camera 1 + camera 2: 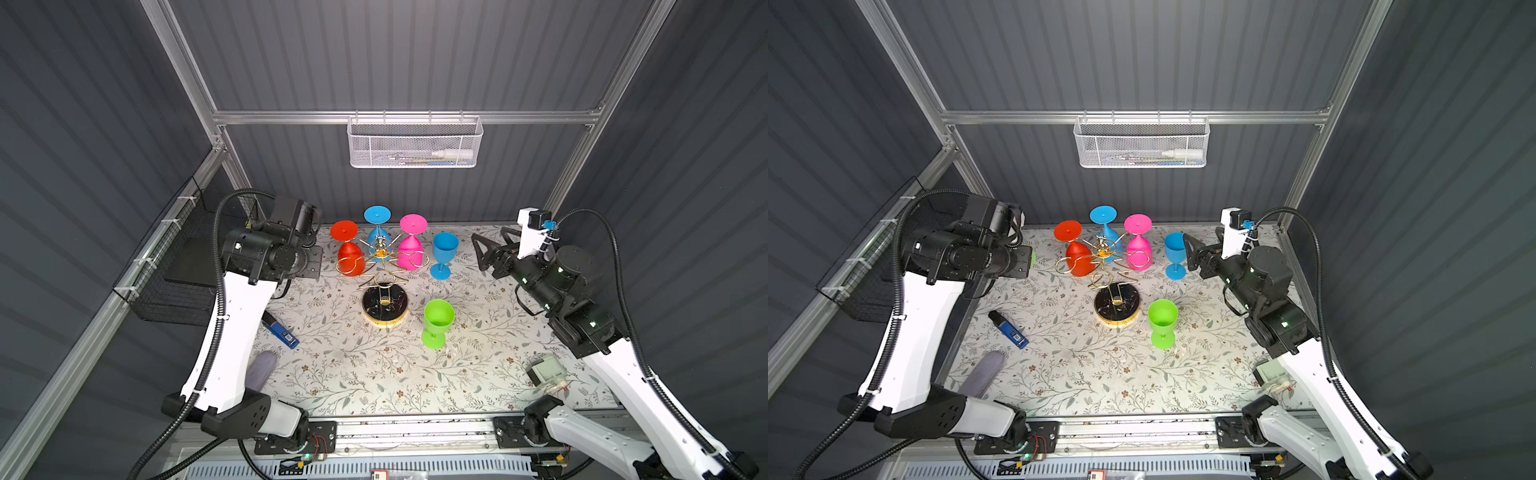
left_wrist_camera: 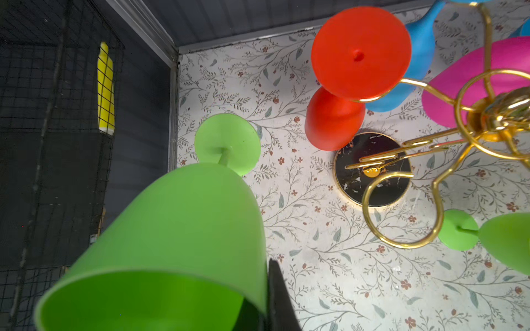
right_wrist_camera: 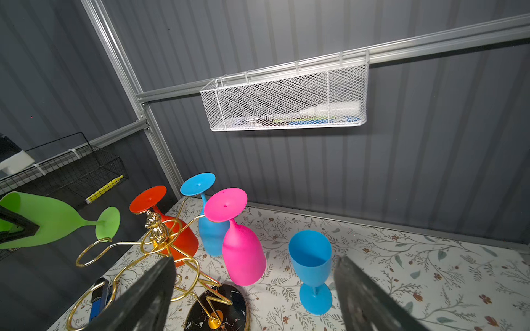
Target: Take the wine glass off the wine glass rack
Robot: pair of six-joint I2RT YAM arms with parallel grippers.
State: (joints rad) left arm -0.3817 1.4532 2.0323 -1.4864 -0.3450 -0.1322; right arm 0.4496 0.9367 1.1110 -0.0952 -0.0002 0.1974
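Observation:
The green wine glass's foot points clear of the rack, so my left gripper should keep tipping the glass upright and lowering it until the foot [image 2: 227, 140] touches the open tabletop [image 1: 318, 286].
The wine glass rack [image 1: 384, 305] is a gold wire stand on a round black base, mid-table in both top views. A red glass [image 1: 349, 255], a blue glass [image 1: 377, 224] and a pink glass [image 1: 411, 249] hang upside down from it. My left gripper [image 2: 266, 303] is shut on the rim wall of a green wine glass [image 2: 186, 229], held on its side left of the rack and apart from it. My right gripper [image 3: 255, 260] stands open right of the rack, next to an upright blue glass [image 3: 311, 258], touching nothing.
A second green glass [image 1: 438, 320] stands upright right of the rack's base. A blue device [image 1: 282, 330] and a grey cloth [image 1: 262, 365] lie front left, a small pale box [image 1: 546, 372] front right. A black wire basket [image 1: 187, 257] hangs left, a white mesh basket [image 1: 413, 143] behind.

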